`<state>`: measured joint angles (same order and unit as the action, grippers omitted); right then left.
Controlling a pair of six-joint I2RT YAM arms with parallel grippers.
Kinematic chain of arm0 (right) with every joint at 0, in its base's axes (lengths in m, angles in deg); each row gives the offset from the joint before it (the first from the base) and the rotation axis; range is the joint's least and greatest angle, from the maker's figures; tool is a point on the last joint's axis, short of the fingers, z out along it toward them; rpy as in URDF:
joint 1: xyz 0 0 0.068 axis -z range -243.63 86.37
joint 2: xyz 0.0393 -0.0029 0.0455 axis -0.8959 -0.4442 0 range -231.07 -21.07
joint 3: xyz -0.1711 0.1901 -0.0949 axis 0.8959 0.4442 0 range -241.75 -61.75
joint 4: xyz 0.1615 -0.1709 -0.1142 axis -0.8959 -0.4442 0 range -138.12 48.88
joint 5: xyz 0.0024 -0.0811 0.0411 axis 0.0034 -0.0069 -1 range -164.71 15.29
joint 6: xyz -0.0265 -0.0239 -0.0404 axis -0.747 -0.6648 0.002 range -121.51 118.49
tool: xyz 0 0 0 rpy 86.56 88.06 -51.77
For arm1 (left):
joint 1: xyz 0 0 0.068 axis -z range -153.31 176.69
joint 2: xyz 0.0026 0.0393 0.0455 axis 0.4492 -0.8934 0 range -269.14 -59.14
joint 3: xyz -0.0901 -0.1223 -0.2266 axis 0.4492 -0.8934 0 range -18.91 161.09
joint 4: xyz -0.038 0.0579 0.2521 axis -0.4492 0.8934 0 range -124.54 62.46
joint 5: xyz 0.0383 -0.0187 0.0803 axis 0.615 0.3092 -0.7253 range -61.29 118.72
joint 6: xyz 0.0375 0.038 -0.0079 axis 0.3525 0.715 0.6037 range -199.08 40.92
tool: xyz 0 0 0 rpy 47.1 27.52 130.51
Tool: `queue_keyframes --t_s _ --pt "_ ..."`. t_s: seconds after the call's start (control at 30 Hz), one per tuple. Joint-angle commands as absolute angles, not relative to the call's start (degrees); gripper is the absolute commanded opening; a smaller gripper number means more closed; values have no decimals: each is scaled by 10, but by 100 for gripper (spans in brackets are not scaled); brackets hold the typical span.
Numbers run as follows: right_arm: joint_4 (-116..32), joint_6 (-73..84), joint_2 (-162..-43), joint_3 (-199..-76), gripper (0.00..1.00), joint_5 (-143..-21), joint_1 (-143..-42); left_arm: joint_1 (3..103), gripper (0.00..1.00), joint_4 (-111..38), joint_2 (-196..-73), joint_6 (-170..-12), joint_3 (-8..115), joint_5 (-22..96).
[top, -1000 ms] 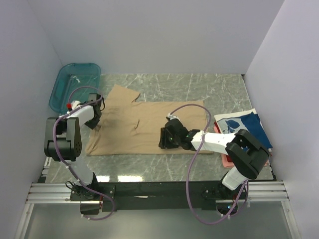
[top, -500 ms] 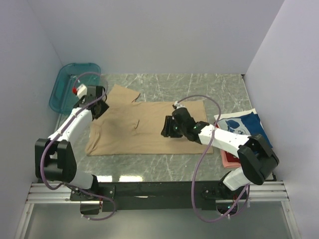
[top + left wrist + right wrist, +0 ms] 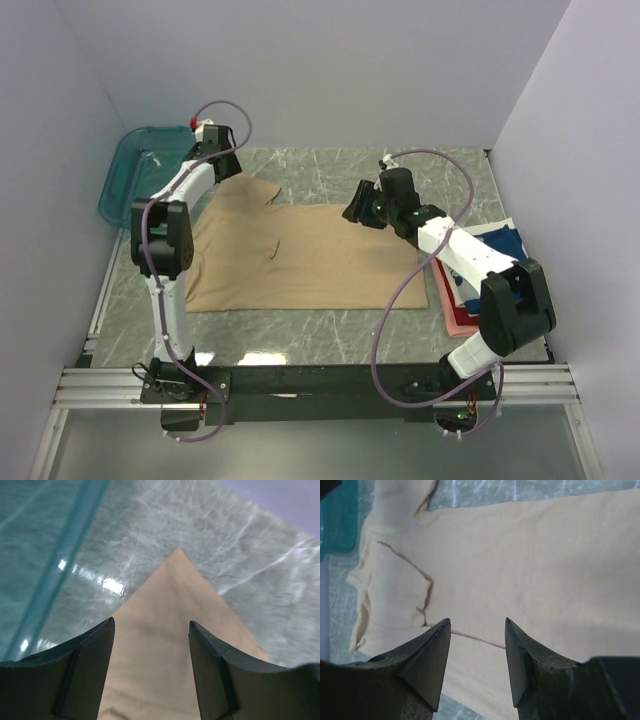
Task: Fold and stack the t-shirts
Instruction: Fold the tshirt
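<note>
I should continue to move down until my left gripper's open fingers close on the tan sleeve corner point(image 3: 175, 577), because it lies clear of the teal basket and in line with those fingers.
A tan t-shirt point(image 3: 300, 260) lies spread flat on the marble table. My left gripper point(image 3: 226, 166) hangs over the shirt's far-left sleeve corner, jaws wide open with nothing between them. In the left wrist view the tan cloth point(image 3: 165, 630) tapers to a point beyond the left gripper point(image 3: 150, 627). My right gripper point(image 3: 358, 212) hovers open above the shirt's far edge, right of centre; the right wrist view shows the right gripper point(image 3: 477, 625) above creased tan cloth point(image 3: 545, 555). A navy t-shirt with white print point(image 3: 500, 245) lies on a red and pink pile point(image 3: 455, 318) at the right.
A teal plastic basket point(image 3: 125, 175) stands at the far left corner, close beside my left gripper; its rim point(image 3: 65, 555) fills the left of the left wrist view. White walls close in the table on three sides.
Both arms have swung toward the far side of the table. My left gripper has opened and moved from the shirt's left side to its far-left sleeve. The right gripper rose off the shirt's middle.
</note>
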<state>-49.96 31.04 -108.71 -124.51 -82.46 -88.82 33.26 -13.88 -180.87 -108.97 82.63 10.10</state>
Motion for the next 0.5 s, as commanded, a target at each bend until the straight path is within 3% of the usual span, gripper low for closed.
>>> queue_keyframes --t_s 0.0,0.17,0.47 --pt "-513 289 -1103 -1269 55 -850 -875 330 68 -168 -1855 -1008 886 114" --pt "-506 275 -1109 -1250 55 -848 -860 328 71 -209 -1911 -968 923 146" --pt "-485 278 -1114 -1221 55 -856 -843 328 67 -150 -2014 -953 1054 117"
